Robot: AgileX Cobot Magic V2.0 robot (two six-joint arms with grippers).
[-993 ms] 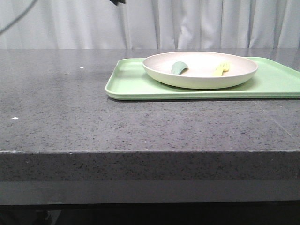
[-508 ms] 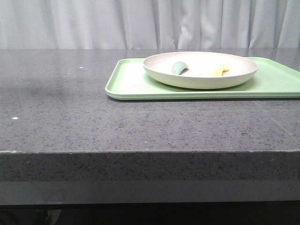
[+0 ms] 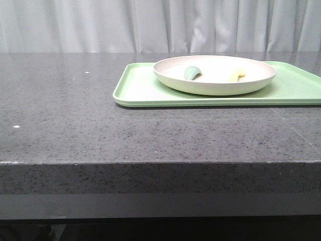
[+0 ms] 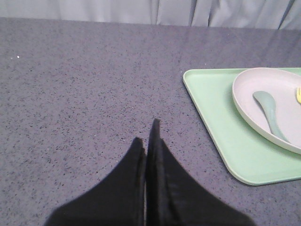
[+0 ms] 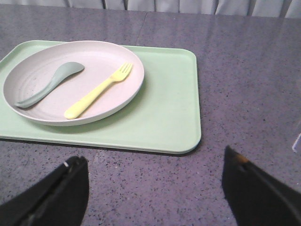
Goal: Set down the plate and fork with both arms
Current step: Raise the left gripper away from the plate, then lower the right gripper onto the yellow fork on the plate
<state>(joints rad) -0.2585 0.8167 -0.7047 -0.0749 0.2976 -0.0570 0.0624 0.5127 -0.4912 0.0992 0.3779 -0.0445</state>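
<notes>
The pale-yellow fork (image 3: 236, 76) is inside the plate on the right gripper's side, so the robot's right gripper should lift the fork out and onto the tray (image 3: 292, 87) next to the plate.
The cream-white plate (image 3: 214, 75) (image 5: 70, 80) (image 4: 273, 101) rests on a light-green tray (image 3: 140, 90) (image 5: 169, 113) (image 4: 221, 117) at the table's right. Inside the plate lies the pale-yellow fork (image 5: 96, 92) (image 3: 237, 74), only its tip showing in the left wrist view (image 4: 298, 94), beside a grey-green spoon-like utensil (image 5: 47, 84) (image 4: 270, 110) (image 3: 191, 73). My left gripper (image 4: 146, 134) is shut and empty over bare table, left of the tray. My right gripper (image 5: 155, 167) hovers open over the table just short of the tray's near edge. Neither gripper shows in the front view.
The dark speckled tabletop (image 3: 65, 115) stretches left of the tray, with its front edge (image 3: 150, 163) near the camera. A pale curtain (image 3: 160, 25) hangs behind the table.
A dark arm part at the top edge of the front view one second ago has left the picture. Plate, fork, utensil and tray have not moved.
</notes>
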